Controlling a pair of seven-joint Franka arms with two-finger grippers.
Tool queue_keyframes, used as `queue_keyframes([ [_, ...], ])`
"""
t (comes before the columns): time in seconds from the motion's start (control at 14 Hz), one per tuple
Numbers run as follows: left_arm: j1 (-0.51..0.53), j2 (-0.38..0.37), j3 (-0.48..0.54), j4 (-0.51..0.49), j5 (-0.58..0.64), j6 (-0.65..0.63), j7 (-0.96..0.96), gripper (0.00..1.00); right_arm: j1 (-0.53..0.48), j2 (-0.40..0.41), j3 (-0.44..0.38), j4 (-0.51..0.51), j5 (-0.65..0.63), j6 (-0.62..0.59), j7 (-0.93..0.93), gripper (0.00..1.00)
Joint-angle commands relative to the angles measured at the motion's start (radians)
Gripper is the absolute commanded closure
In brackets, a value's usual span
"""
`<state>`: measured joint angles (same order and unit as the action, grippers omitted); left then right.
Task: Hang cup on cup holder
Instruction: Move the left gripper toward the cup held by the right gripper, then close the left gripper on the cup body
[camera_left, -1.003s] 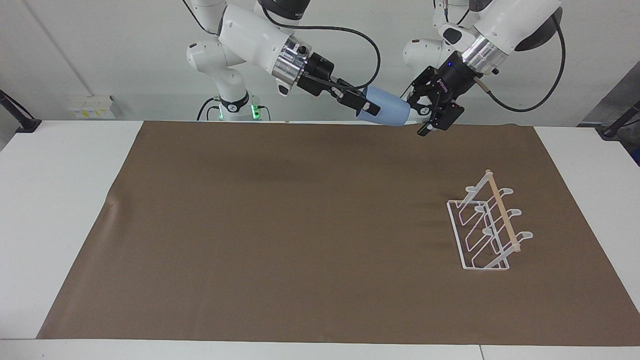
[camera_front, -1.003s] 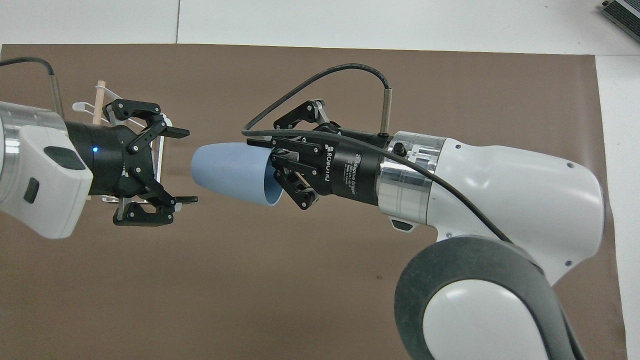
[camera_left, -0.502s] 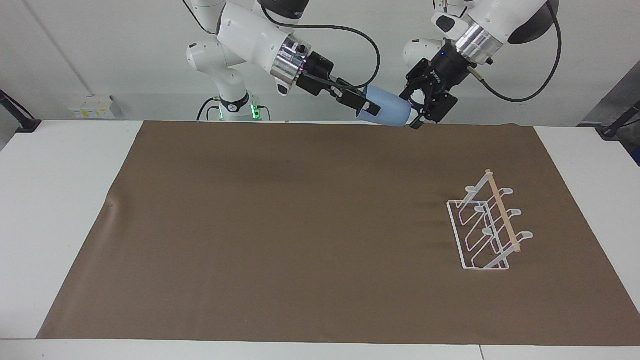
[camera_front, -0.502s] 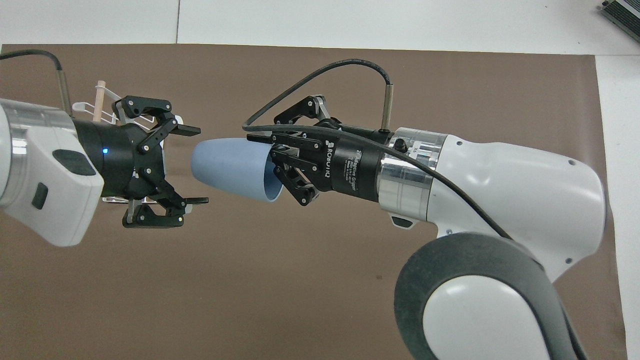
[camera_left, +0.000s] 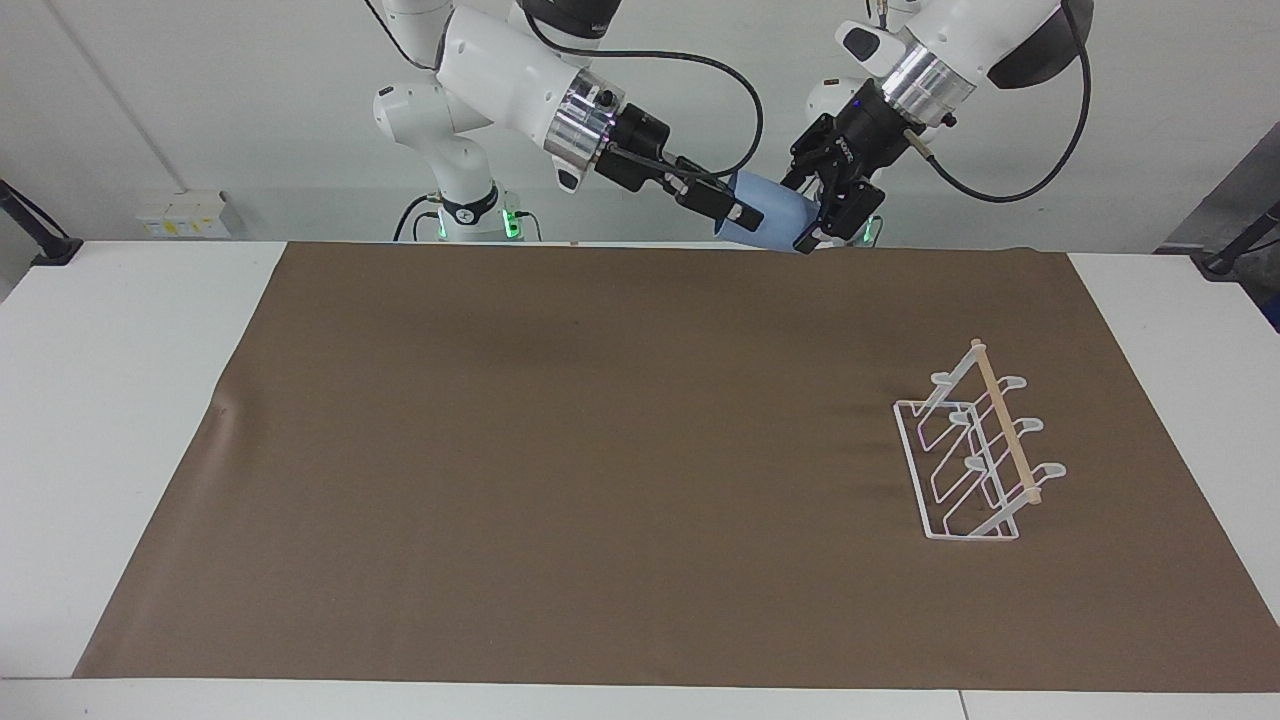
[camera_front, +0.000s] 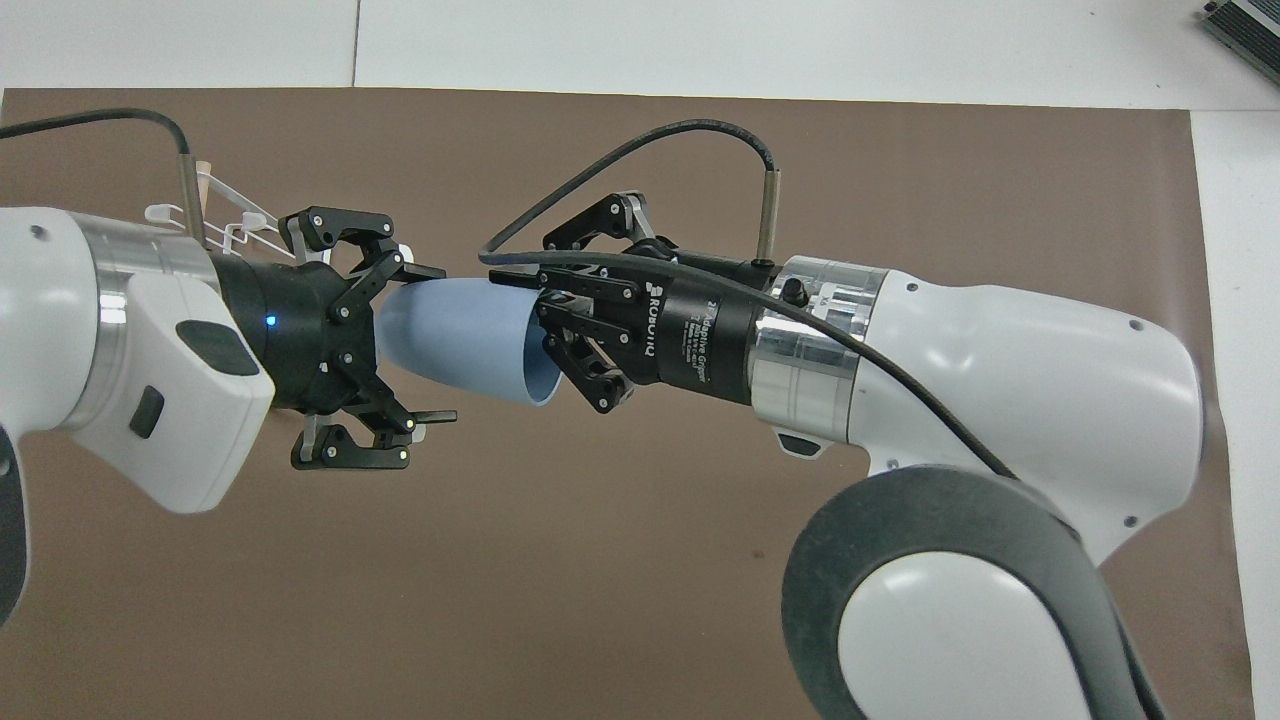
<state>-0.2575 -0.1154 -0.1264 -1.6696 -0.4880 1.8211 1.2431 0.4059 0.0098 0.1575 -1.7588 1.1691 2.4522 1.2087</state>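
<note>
My gripper will hang the light blue cup (camera_front: 462, 332). The cup's wide opening (camera_front: 545, 358) is open, so it will slip over a white-tipped holder peg and stay tilted, base outward.
The light blue cup (camera_left: 765, 222) lies on its side in the air over the middle part of the mat. My right gripper (camera_left: 735, 210) is shut on its rim, one finger inside the mouth, as the overhead view (camera_front: 535, 315) shows. My left gripper (camera_left: 808, 218) is open, and its fingers straddle the cup's narrow base (camera_front: 455, 335) without closing on it; it also shows in the overhead view (camera_front: 440, 343). The white wire cup holder (camera_left: 975, 450) with its wooden rod stands on the mat toward the left arm's end. In the overhead view the holder (camera_front: 235, 225) is mostly hidden under the left arm.
A brown mat (camera_left: 600, 450) covers most of the white table (camera_left: 100, 400). A grey device (camera_front: 1245, 25) lies at the table's corner farthest from the robots, toward the right arm's end.
My left gripper has moved toward the cup, and its open fingers now reach around the cup's base. The right gripper has held the cup almost still.
</note>
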Motion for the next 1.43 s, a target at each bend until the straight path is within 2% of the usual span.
queue_keyframes([
  [0.0, -0.014, 0.002, -0.012, 0.010, -0.015, -0.003, -0.025, 0.00, -0.007, 0.016, 0.004, 0.024, 0.024, 0.011, 0.012, 1.00],
  [0.07, -0.014, 0.002, -0.012, 0.010, -0.015, -0.003, -0.027, 0.09, -0.009, 0.016, 0.004, 0.024, 0.024, 0.008, 0.011, 1.00],
  [0.14, -0.014, 0.002, -0.012, 0.010, -0.015, -0.002, -0.027, 0.55, -0.010, 0.016, 0.004, 0.024, 0.024, 0.005, 0.012, 1.00],
  [0.21, -0.014, 0.002, -0.013, 0.010, -0.015, -0.002, -0.037, 0.82, -0.012, 0.018, 0.004, 0.024, 0.024, 0.005, 0.012, 1.00],
  [0.29, -0.014, 0.002, -0.015, 0.008, -0.014, 0.000, -0.069, 1.00, -0.012, 0.016, 0.004, 0.024, 0.023, 0.005, 0.012, 1.00],
  [0.79, -0.012, 0.000, -0.013, 0.005, -0.012, -0.003, -0.090, 1.00, -0.013, 0.018, 0.004, 0.024, 0.020, 0.005, 0.005, 0.99],
  [0.93, -0.011, 0.000, -0.013, 0.005, -0.012, -0.003, -0.091, 1.00, -0.013, 0.016, 0.004, 0.024, 0.021, 0.005, 0.005, 0.66],
  [1.0, -0.012, 0.000, -0.013, 0.005, -0.012, -0.003, -0.091, 1.00, -0.015, 0.016, 0.004, 0.024, 0.021, 0.005, 0.003, 0.55],
  [1.36, -0.009, 0.000, -0.012, 0.005, -0.001, -0.008, -0.097, 1.00, -0.015, 0.018, 0.004, 0.024, 0.021, 0.008, 0.003, 0.43],
])
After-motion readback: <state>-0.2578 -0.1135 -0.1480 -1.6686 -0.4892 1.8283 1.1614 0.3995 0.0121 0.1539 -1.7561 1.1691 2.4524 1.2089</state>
